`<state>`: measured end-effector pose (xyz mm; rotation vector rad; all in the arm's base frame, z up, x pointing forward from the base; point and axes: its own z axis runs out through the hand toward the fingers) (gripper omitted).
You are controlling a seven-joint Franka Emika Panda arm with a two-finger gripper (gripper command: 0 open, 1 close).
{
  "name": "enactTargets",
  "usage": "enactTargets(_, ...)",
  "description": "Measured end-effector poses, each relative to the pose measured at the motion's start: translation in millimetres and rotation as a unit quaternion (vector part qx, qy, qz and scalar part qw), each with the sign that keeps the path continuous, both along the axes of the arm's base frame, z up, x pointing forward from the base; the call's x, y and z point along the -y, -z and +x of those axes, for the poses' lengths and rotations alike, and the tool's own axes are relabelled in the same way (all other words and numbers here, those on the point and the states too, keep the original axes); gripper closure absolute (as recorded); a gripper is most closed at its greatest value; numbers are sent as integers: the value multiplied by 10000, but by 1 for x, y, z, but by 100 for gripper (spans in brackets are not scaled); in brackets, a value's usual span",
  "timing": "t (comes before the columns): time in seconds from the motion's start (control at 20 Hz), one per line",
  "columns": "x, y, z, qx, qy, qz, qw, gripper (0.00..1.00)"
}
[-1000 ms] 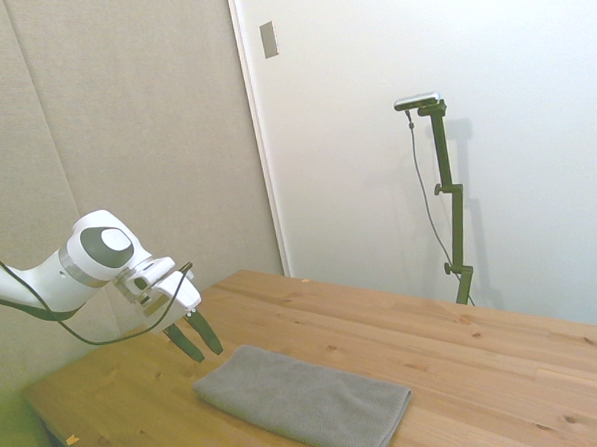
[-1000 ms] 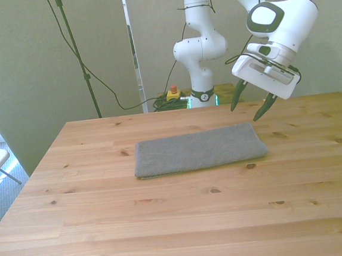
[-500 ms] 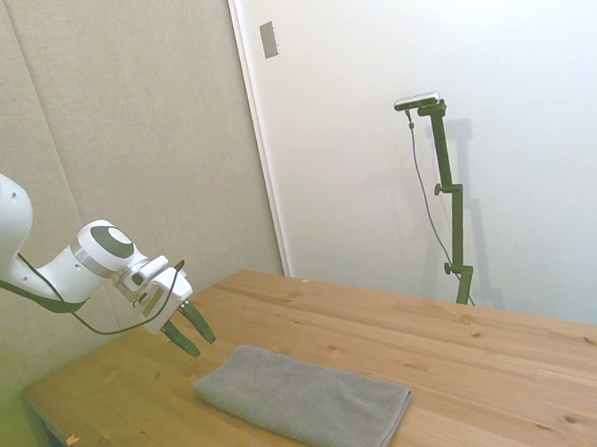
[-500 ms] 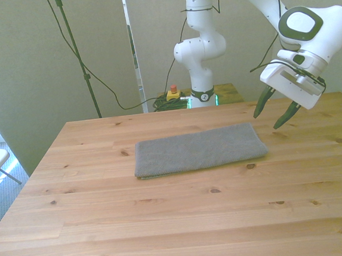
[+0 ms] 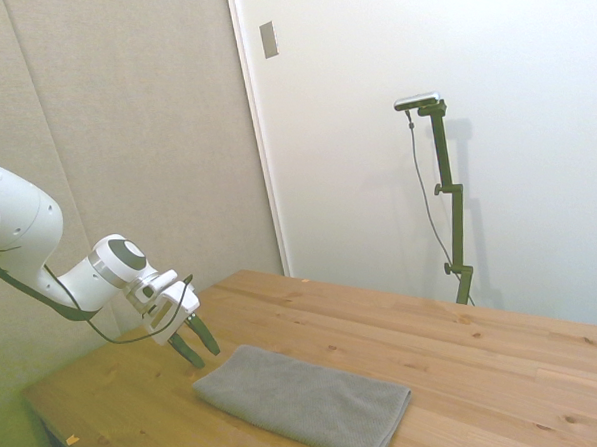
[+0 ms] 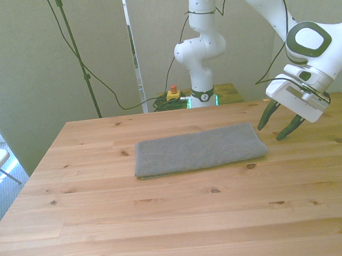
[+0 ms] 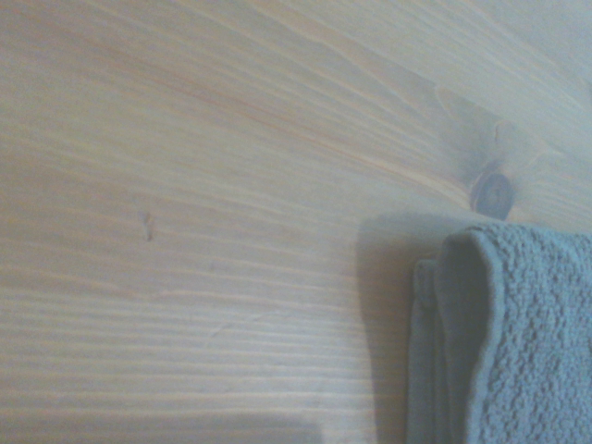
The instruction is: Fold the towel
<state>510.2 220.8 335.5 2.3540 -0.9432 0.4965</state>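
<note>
My gripper will carry the grey towel's end (image 6: 256,141) across, and its layers should rise together and fold over the rest, because they lie nested under a rounded fold (image 7: 470,242).
The grey towel (image 6: 199,150) lies flat on the wooden table (image 6: 167,224) as a long folded strip, also seen in the side view as the towel (image 5: 303,399). My gripper (image 6: 274,130) hovers just above the table beside the towel's end at the front view's right, open with nothing between its dark fingers. From the side, the gripper (image 5: 198,347) hangs near the towel's near-left corner. The wrist view shows a layered corner of the towel (image 7: 518,342) against bare wood.
A dark knot (image 7: 490,191) marks the table boards close to the towel's corner. Behind the table, a red and yellow button box (image 6: 173,92) sits near the robot's base, with cables running down beside it.
The gripper swung from above the towel's end out past it toward the front view's right, then came down lower and slightly back toward the towel. It stayed open. The towel has not moved.
</note>
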Motion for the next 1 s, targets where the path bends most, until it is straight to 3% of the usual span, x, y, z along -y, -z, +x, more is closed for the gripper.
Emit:
enactTargets(0.35, 38, 4, 12, -27, 309, -221, 9993, 0)
enactTargets(0.4, 44, 5, 13, -22, 334, -259, 9991, 100)
enactTargets(1.0, 64, 10, 20, 1, 452, -227, 9987, 100)
